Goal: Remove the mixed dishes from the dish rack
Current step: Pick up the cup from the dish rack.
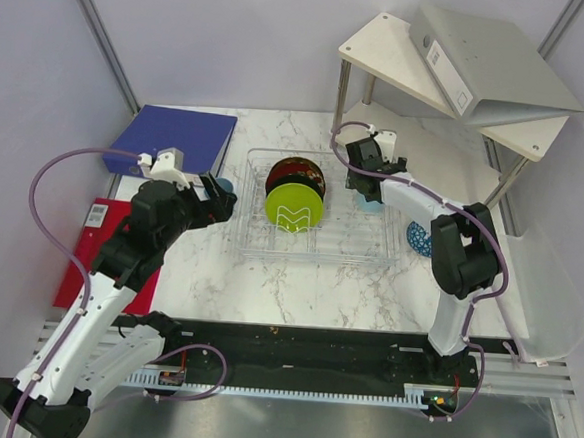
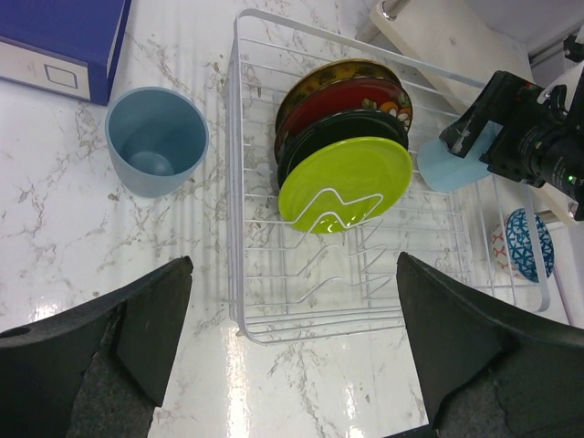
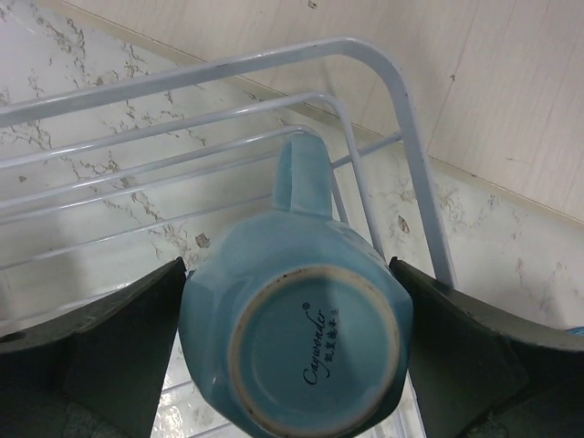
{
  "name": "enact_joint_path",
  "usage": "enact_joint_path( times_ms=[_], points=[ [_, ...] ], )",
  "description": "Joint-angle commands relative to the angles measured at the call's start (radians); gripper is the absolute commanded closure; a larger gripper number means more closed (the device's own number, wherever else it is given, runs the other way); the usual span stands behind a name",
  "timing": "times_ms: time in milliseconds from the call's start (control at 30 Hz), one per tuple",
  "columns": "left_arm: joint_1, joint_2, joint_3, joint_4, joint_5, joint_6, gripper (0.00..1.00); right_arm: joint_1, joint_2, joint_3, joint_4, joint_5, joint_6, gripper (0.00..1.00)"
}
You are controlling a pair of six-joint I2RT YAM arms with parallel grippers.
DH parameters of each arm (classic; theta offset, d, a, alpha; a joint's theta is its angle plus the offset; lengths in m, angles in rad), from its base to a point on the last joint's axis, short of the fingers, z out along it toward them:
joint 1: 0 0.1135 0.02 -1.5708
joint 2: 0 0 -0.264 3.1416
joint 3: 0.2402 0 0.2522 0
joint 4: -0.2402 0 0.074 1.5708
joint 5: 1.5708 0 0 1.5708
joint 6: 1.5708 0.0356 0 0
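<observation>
My left gripper should stay open until the mug's rim (image 2: 435, 175) meets its fingers, as my right gripper holds the light blue mug (image 3: 318, 351) by its base, that rim free.
The clear dish rack (image 1: 315, 249) holds a lime-green plate (image 1: 295, 210), a black plate (image 2: 342, 132), a red dish (image 2: 351, 96) and a yellow-brown patterned plate (image 2: 319, 78), all standing on edge. My right gripper (image 1: 371, 196) is shut on an upside-down light blue mug (image 3: 301, 338) at the rack's back right corner. My left gripper (image 2: 292, 356) is open and empty above the table by the rack's front left corner. A second light blue cup (image 2: 157, 139) stands upright on the table left of the rack. The blue patterned bowl (image 1: 418, 238) sits right of the rack. The cream mug is out of view.
A blue binder (image 1: 172, 138) lies at the back left, and a red folder (image 1: 84, 255) lies at the left edge. A white two-tier shelf (image 1: 384, 45) with a grey binder (image 1: 483, 62) stands behind the rack at the back right.
</observation>
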Motion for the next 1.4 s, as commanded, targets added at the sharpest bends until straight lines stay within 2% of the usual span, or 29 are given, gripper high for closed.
enact_joint_path(
  times_ms=[0, 100, 167, 200, 367, 433, 467, 733, 867, 933, 1067, 1200, 1233, 1300, 1333, 1367],
  points=[
    [-0.003, 0.001, -0.017, 0.053, 0.007, -0.023, 0.01, -0.011, 0.029, -0.028, 0.066, -0.036, -0.015, 0.02],
    [-0.003, -0.002, -0.028, 0.055, 0.009, -0.025, 0.01, -0.012, 0.046, -0.041, 0.073, -0.042, -0.016, 0.11],
    [-0.005, -0.005, -0.033, 0.056, 0.009, -0.025, 0.02, -0.014, 0.041, -0.051, 0.074, -0.042, -0.010, 0.24],
    [-0.003, -0.007, -0.033, 0.058, 0.009, -0.025, 0.02, -0.012, 0.036, -0.063, 0.077, -0.043, -0.007, 0.36],
    [-0.003, -0.005, -0.040, 0.061, 0.010, -0.026, 0.04, -0.002, -0.023, -0.098, 0.080, -0.042, 0.007, 0.63],
    [-0.003, -0.002, -0.042, 0.065, 0.010, -0.025, 0.05, 0.004, -0.068, -0.118, 0.080, -0.042, 0.019, 0.94],
    [-0.003, 0.000, -0.043, 0.067, 0.012, -0.028, 0.05, 0.011, -0.089, -0.132, 0.077, -0.046, 0.027, 1.00],
    [-0.003, 0.015, -0.037, 0.079, 0.003, -0.022, 0.05, 0.086, -0.328, -0.146, 0.063, -0.105, 0.016, 1.00],
    [-0.003, 0.021, -0.037, 0.090, 0.000, -0.029, 0.05, 0.097, -0.405, -0.155, 0.039, -0.199, 0.024, 1.00],
    [-0.003, 0.024, -0.042, 0.104, 0.004, -0.049, 0.03, 0.095, -0.492, -0.202, 0.092, -0.242, 0.048, 1.00],
    [-0.002, 0.012, -0.074, 0.194, 0.084, -0.106, 0.01, 0.054, -0.638, -0.368, 0.339, -0.423, 0.161, 1.00],
    [-0.002, -0.003, -0.128, 0.373, 0.326, -0.184, 0.01, -0.008, -0.770, -0.526, 0.594, -0.659, 0.333, 1.00],
    [-0.002, -0.008, -0.144, 0.474, 0.363, -0.207, 0.01, -0.038, -0.790, -0.601, 0.735, -0.698, 0.422, 1.00],
    [-0.002, -0.013, -0.203, 0.592, 0.462, -0.293, 0.01, -0.060, -0.824, -0.675, 0.889, -0.814, 0.514, 1.00],
    [0.000, -0.010, -0.224, 0.701, 0.492, -0.325, 0.01, -0.083, -0.823, -0.737, 1.077, -0.860, 0.621, 1.00],
    [0.000, -0.002, -0.265, 0.769, 0.544, -0.386, 0.01, -0.088, -0.815, -0.758, 1.153, -0.890, 0.678, 1.00]
  ],
)
